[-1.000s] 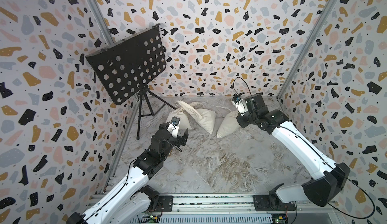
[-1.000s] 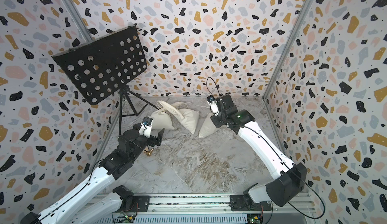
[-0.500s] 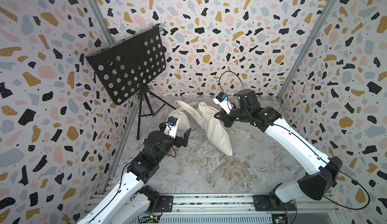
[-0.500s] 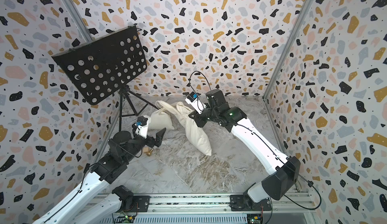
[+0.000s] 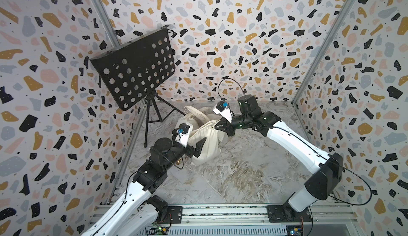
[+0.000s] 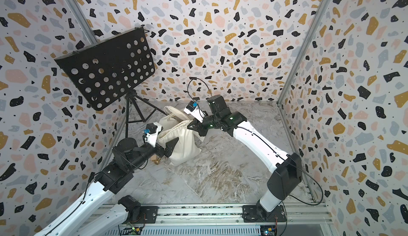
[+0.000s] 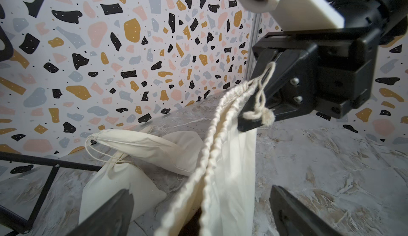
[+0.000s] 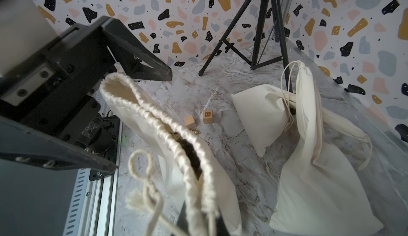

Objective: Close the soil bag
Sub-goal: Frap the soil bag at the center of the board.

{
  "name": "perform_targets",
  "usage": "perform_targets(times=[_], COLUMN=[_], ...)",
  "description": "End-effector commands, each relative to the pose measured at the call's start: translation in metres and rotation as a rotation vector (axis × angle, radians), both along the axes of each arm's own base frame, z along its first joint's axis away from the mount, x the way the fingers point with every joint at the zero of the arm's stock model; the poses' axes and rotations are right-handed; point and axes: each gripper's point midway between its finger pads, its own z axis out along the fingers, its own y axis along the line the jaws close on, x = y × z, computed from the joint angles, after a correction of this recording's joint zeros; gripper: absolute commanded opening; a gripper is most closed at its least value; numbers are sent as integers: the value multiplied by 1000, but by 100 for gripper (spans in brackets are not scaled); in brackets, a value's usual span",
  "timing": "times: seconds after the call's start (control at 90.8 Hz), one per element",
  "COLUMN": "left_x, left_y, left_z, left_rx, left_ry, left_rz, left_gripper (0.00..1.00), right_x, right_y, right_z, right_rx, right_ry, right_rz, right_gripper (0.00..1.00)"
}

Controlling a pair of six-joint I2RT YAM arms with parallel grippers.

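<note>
My left gripper should hold the soil bag before my right gripper takes the drawstring, because my right gripper is pinching the soil bag's rim next to the loose drawstring.
The soil bag is a cream drawstring sack that stands upright on the marble floor in both top views. Dark soil shows inside its half-gathered mouth. My right gripper is shut on one end of the bag's rim and holds it up. The knotted drawstring hangs loose beside that grip. My left gripper is open and straddles the other end of the rim without touching it.
Two more cream bags lie behind, near the back wall. A black perforated music stand on a tripod stands at the back left. Two wooden blocks lie on the floor near my left arm.
My right gripper has carried the soil bag leftward from the floor's right side and stood it up by its rim. My left gripper now sits around the bag's mouth.
</note>
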Motion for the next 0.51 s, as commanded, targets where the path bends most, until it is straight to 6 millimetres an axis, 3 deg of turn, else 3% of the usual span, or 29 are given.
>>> perform_targets(times=[0.0, 0.22, 0.495], left_x=[-1, -8, 11], left_y=[-1, -1, -28], left_z=[14, 31, 48], left_rx=[50, 116, 199], left_ry=[-84, -200, -202], left_rz=[-22, -58, -156], left_gripper=[100, 100, 100], right_x=[-3, -6, -10], right_y=[1, -10, -26], right_z=[39, 27, 32], right_rx=[97, 57, 44], right_ry=[-149, -199, -252], right_rz=[41, 30, -17], right_gripper=[0, 0, 0])
